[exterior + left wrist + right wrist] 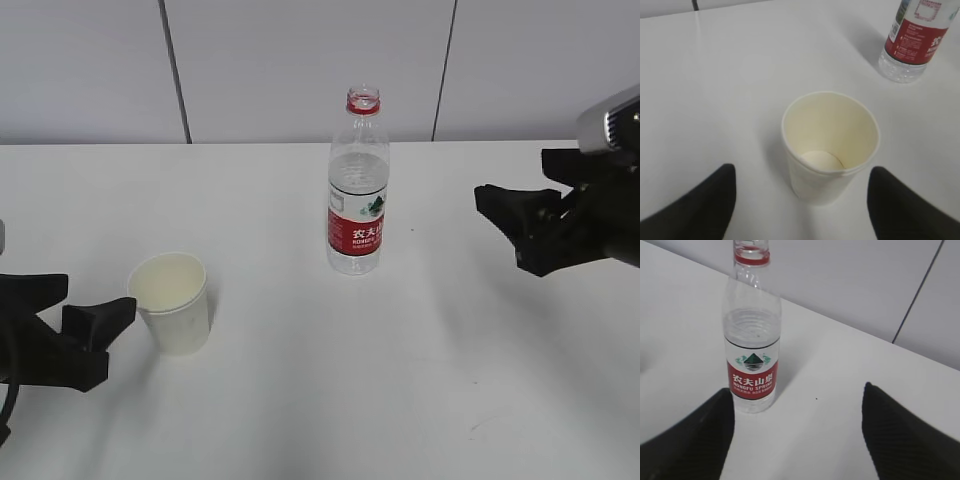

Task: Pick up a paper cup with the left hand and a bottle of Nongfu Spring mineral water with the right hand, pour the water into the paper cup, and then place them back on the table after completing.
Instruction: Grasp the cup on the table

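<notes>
The water should stay in the bottle until the robot tips the open neck (363, 101) below level, since the bottle's upper part (361, 135) looks empty above the water.
An empty white paper cup (170, 305) stands upright on the white table (420, 380) at the left. My left gripper (98, 296) sits just left of it, open, with nothing held. In the left wrist view the cup (830, 145) stands just ahead of the gripper (800, 200), and both black fingers (710, 200) are clear of it. The Nongfu Spring bottle (357, 190) stands upright at centre, uncapped, with a red label and clear water inside. My right gripper (512, 175) hovers open well to its right. In the right wrist view the bottle (752, 340) lies ahead and left of the open gripper (797, 425).
A grey panelled wall (300, 60) rises behind the table's back edge. The bottle's base (912, 40) shows at the upper right of the left wrist view, beyond the cup. Bare tabletop lies between cup and bottle.
</notes>
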